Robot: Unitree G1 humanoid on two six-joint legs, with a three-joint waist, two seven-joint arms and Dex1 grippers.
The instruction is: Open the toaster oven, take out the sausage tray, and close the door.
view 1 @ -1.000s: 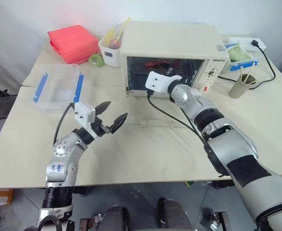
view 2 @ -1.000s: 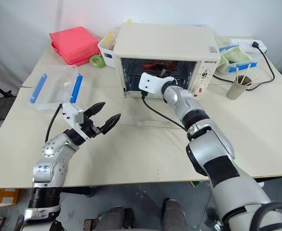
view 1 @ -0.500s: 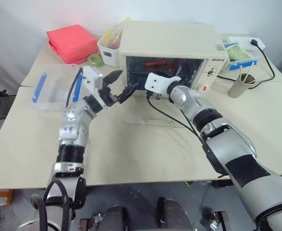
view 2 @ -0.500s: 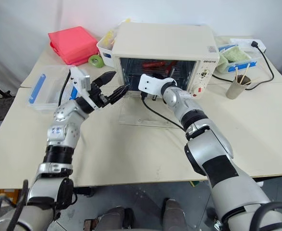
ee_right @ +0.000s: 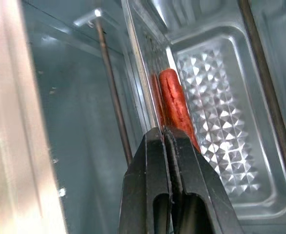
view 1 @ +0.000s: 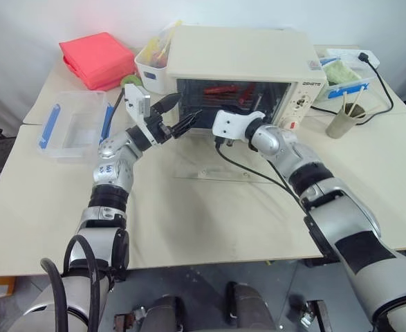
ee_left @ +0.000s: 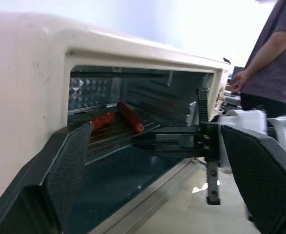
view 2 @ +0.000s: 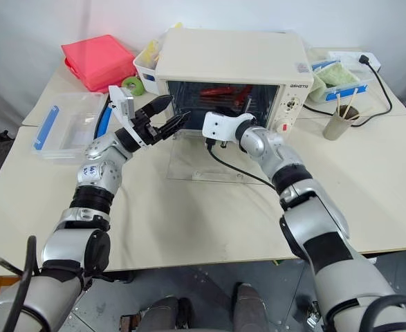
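My gripper will make the sausages [view 1: 220, 89] move around when it carries and turns the sausage tray, because round sausages lie loose and crooked [view 1: 247, 93] on the tray.
The cream toaster oven [view 1: 244, 55] stands open at the back of the table. Its glass door [view 1: 209, 168] lies flat on the table in front. Inside, the silvery sausage tray [ee_right: 216, 97] holds red-brown sausages [ee_left: 130, 117]. My right gripper [ee_right: 163, 131] reaches into the oven mouth, shut on the tray's front rim just before one sausage [ee_right: 174, 100]. My left gripper [view 1: 187, 111] hovers open at the left front corner of the oven, apart from the tray, holding nothing.
A clear box with blue latches [view 1: 71, 124] sits at the left, with a red cloth bundle [view 1: 99, 59] and a white bin [view 1: 154, 66] behind it. Right of the oven are a cup of sticks [view 1: 344, 121] and a black cable [view 1: 386, 86]. A person [ee_left: 274, 53] stands beyond the oven.
My left arm rose from low over the table's front and swung forward to the oven's left front, still open. My right gripper closed on the tray's rim.
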